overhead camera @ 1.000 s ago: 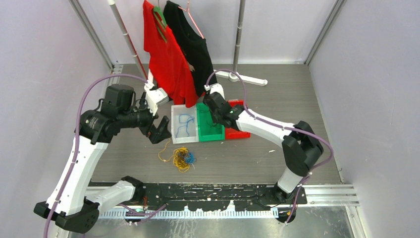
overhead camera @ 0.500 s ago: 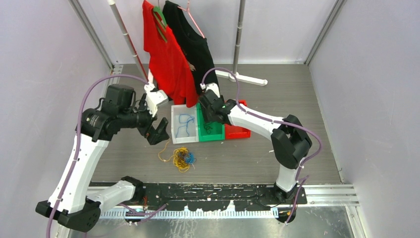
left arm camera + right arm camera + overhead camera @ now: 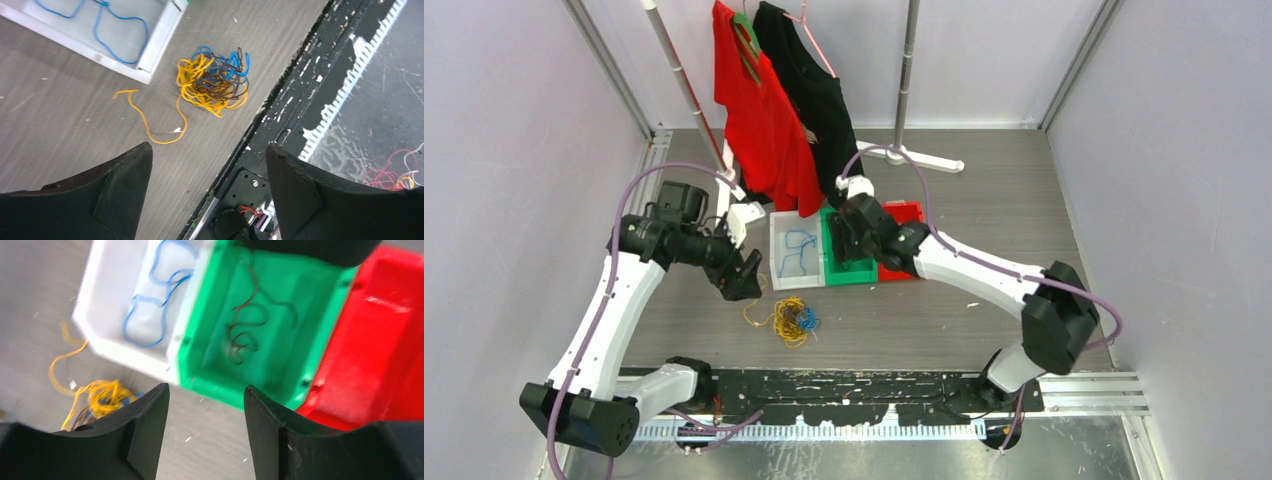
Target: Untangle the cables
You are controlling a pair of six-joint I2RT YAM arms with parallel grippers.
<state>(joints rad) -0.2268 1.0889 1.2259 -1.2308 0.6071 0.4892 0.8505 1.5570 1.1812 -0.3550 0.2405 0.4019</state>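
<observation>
The dark cable loops through the yellow and blue cables (image 3: pixel 215 82), so my right gripper should pull the dark cable out (image 3: pixel 240 53) while my left gripper takes the yellow cable.
The cables (image 3: pixel 791 320) lie as a tangled yellow, blue and dark bunch on the grey table, with one yellow strand (image 3: pixel 754 310) trailing left. In the left wrist view the cables (image 3: pixel 215 80) sit ahead of my left gripper (image 3: pixel 209 147), which is open and empty above the table's near edge. The left gripper (image 3: pixel 739 275) hovers up and left of the bunch. My right gripper (image 3: pixel 206 387) is open and empty at the green bin's near side. The right gripper (image 3: pixel 856 240) hangs over that bin. The bunch (image 3: pixel 100 395) shows at the right wrist view's lower left.
Three bins stand side by side: a white bin (image 3: pixel 776 262) holding a blue cable (image 3: pixel 150 315), a green bin (image 3: pixel 849 275) holding a dark cable (image 3: pixel 245 330), and a red bin (image 3: pixel 909 268). Red and black shirts (image 3: pixel 769 120) hang on a rack behind them. A black rail (image 3: pixel 300 100) lines the near edge.
The right gripper opened over the green bin and shifted slightly toward me. The left arm swung its elbow back, and its gripper dropped a little toward the bunch.
</observation>
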